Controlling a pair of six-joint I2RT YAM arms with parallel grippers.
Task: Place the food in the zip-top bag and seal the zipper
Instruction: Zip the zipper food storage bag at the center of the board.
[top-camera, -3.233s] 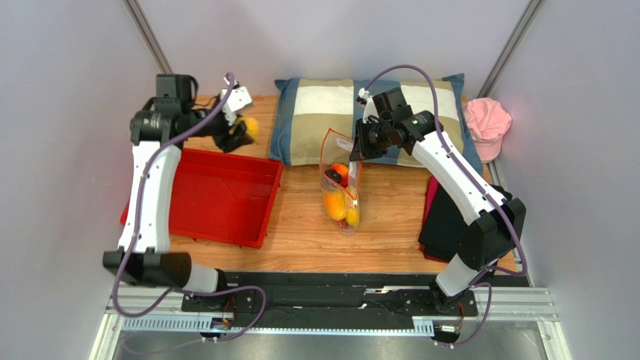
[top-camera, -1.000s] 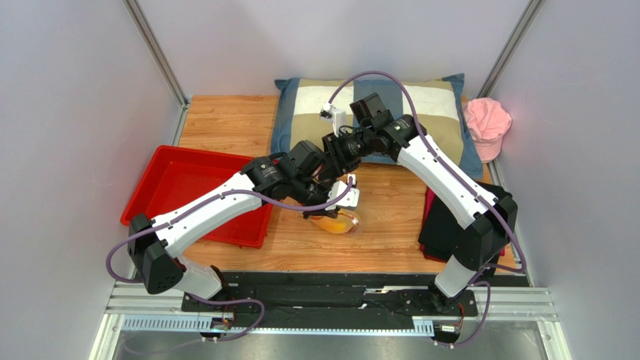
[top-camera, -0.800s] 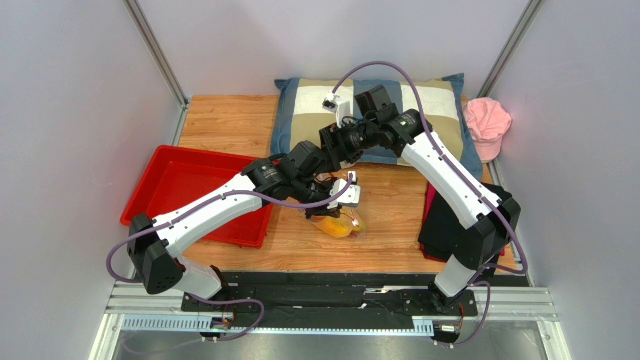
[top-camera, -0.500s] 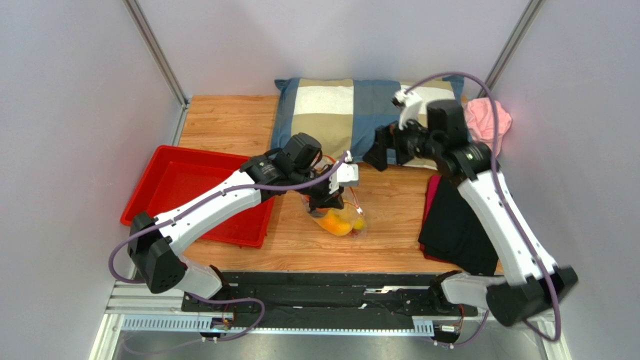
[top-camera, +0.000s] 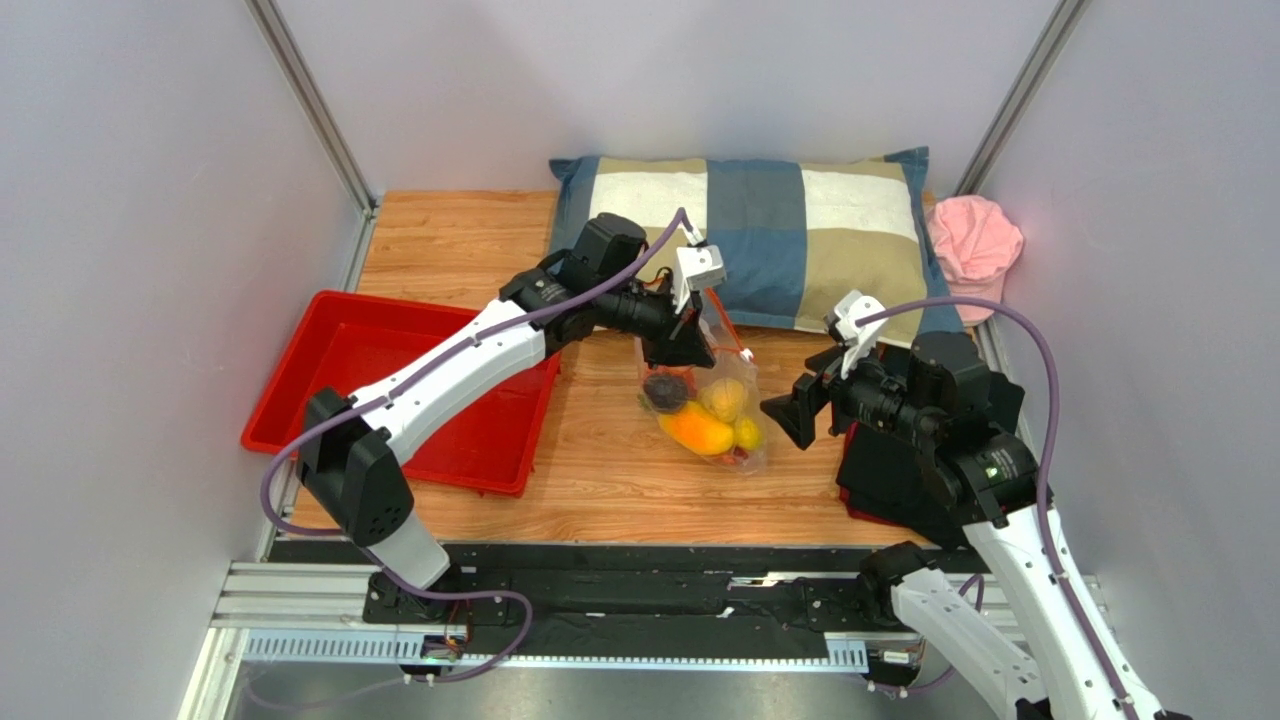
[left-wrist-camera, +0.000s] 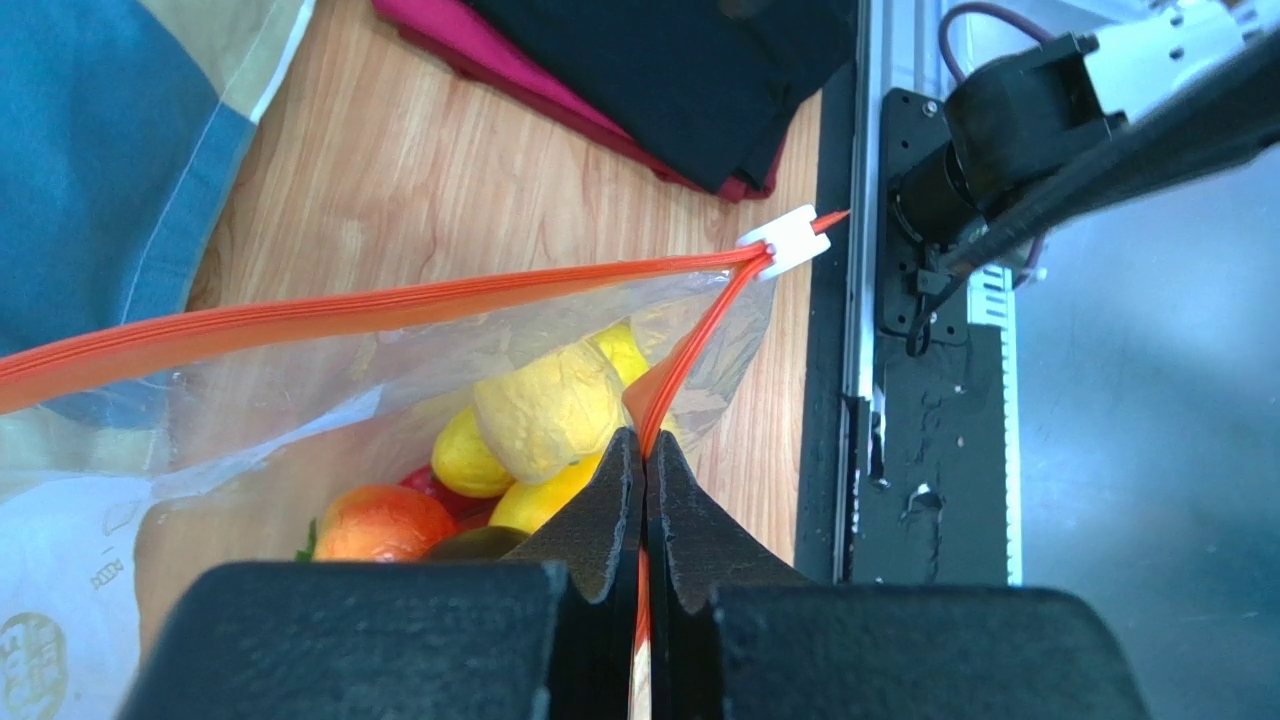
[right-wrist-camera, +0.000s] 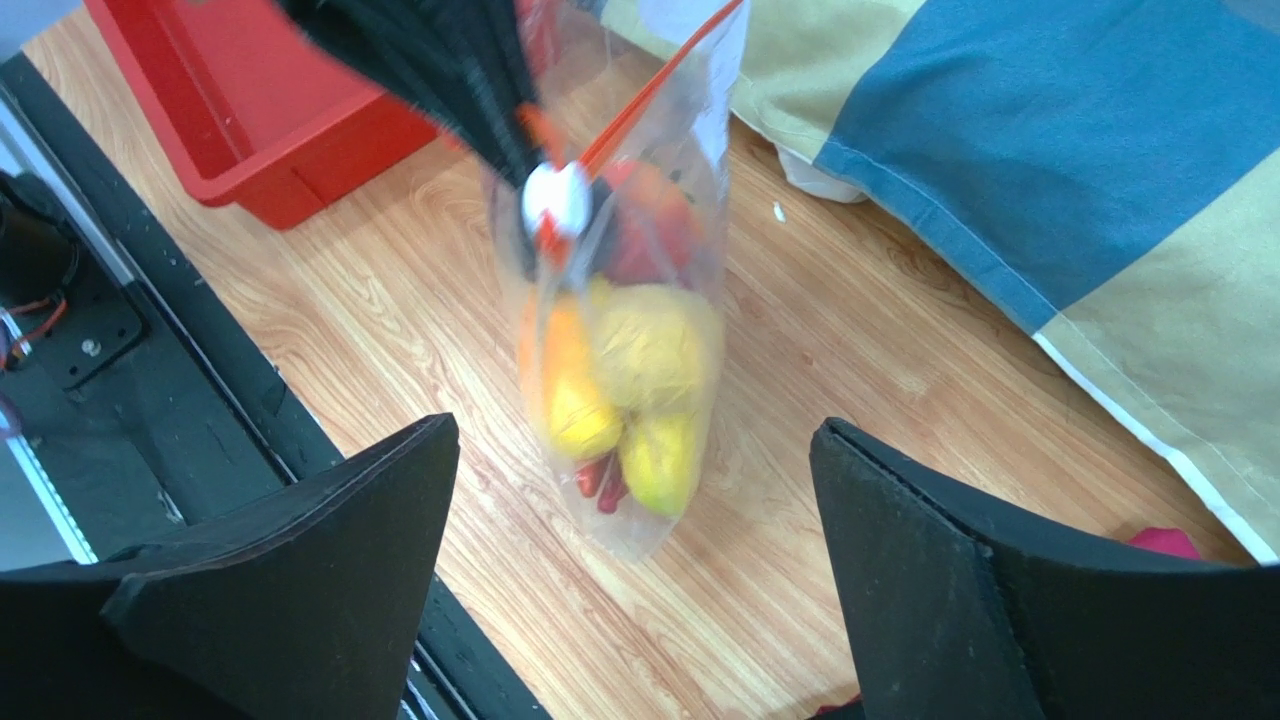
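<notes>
Next, my left gripper moves to the slider (top-camera: 747, 354) while my right gripper steadies the zipper's end, because it is pinching the bag's orange-red strip (left-wrist-camera: 684, 357) away from the white slider.
The zip-top bag (top-camera: 706, 408) hangs just above the table in front of the pillow, with the food (top-camera: 703, 425) inside: yellow, orange and dark pieces. My left gripper (top-camera: 679, 342) is shut on the zipper (left-wrist-camera: 451, 300), pinching one orange-red strip (left-wrist-camera: 684, 360) near the bag's top. The two strips spread apart from the white slider tab (left-wrist-camera: 781, 240), so the mouth stands open. My right gripper (top-camera: 784, 413) is open and empty, a short way right of the bag. In the right wrist view the bag (right-wrist-camera: 616, 345) hangs between the wide fingers (right-wrist-camera: 301, 570).
A red tray (top-camera: 421, 390) lies left of the bag. The checked pillow (top-camera: 766, 233) lies behind it. Black and magenta cloth (top-camera: 887, 450) lies at the right under my right arm. A pink cap (top-camera: 974, 240) sits in the far right corner.
My right gripper let go at the bag's mouth, opened and drew back to the near right. My left gripper lifted the bag's top toward the pillow, so the bag now hangs.
</notes>
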